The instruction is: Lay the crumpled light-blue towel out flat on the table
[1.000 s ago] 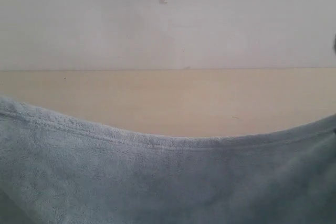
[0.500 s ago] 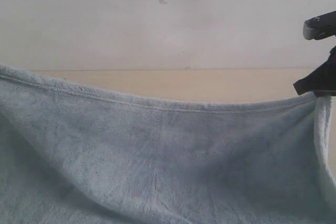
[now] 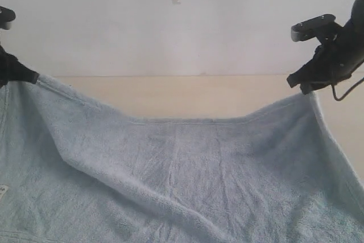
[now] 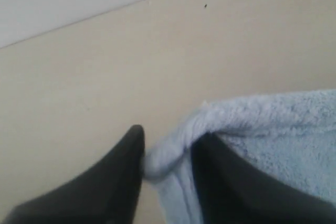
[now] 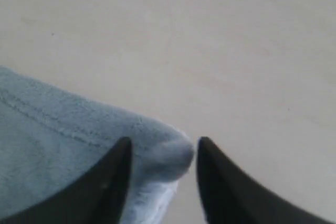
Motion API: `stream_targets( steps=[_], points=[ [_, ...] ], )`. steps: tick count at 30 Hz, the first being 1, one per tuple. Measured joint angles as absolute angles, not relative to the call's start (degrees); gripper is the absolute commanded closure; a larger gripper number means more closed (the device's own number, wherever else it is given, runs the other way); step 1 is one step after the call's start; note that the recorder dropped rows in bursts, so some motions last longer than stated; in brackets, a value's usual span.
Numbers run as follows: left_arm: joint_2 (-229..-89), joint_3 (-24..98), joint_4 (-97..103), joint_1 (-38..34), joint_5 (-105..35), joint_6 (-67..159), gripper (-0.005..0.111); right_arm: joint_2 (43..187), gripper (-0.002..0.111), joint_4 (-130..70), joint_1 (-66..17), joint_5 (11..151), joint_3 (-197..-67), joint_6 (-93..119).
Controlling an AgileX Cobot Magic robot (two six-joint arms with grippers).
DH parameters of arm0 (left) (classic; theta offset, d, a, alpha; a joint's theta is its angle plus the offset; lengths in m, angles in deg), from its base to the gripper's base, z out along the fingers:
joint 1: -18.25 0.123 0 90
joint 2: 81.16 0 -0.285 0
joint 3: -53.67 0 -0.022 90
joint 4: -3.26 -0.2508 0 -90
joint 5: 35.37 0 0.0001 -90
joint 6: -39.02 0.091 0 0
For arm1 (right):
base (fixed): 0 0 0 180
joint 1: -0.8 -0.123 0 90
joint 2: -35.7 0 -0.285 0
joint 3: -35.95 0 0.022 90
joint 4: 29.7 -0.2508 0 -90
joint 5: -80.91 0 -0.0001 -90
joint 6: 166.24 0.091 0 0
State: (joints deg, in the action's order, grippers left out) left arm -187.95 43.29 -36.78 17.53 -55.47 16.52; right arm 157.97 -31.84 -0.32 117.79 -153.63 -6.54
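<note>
A slanting fold [image 3: 132, 190] crosses the towel from its corner in my left gripper. I should lower that corner and let it go, then pull the towel's corner in my right gripper [image 3: 312, 97] away.
The light-blue towel [image 3: 187, 180] lies mostly on the beige table [image 3: 187, 92], its top corners held up by my two grippers; its top hem sags in the middle. A small white label [image 3: 3, 190] shows at the far left. My left gripper [image 3: 31, 77] is shut on the towel's left top corner. In the left wrist view that corner [image 4: 164, 156] is bunched inside the left gripper [image 4: 168, 148]. My right gripper [image 3: 304, 86] is shut on the right top corner. The right wrist view shows that corner [image 5: 165, 156] inside the right gripper [image 5: 164, 153].
A white-grey wall [image 3: 170, 27] rises behind the table's far edge. Bare tabletop [image 5: 210, 51] shows beyond the towel. The right arm's black body and a cable [image 3: 347, 86] are at the right edge.
Both grippers have come into the exterior view from the sides, carrying the towel's corners. The top hem has risen and pulled tighter, and the towel's right side edge and label now show.
</note>
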Motion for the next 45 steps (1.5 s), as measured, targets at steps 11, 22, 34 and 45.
stream_targets(
  steps=[11,22,34,45],
  points=[
    [-185.3,51.4,-36.9,20.3,-59.7,13.0,0.060,156.0,0.108,-31.8,-0.3,118.6,-165.0,-4.6],
    [-176.6,36.3,-20.6,20.3,-60.9,26.1,0.103,154.2,0.108,-36.6,-0.2,129.7,-157.2,-11.0],
    [-175.9,32.3,-8.0,20.3,-59.3,36.1,0.103,157.8,0.108,-37.7,-0.2,124.7,-152.8,-11.3],
    [-175.9,32.3,-5.8,20.3,-57.8,36.2,0.103,164.3,0.108,-37.7,-0.2,121.2,-152.6,-10.3]
  ],
)
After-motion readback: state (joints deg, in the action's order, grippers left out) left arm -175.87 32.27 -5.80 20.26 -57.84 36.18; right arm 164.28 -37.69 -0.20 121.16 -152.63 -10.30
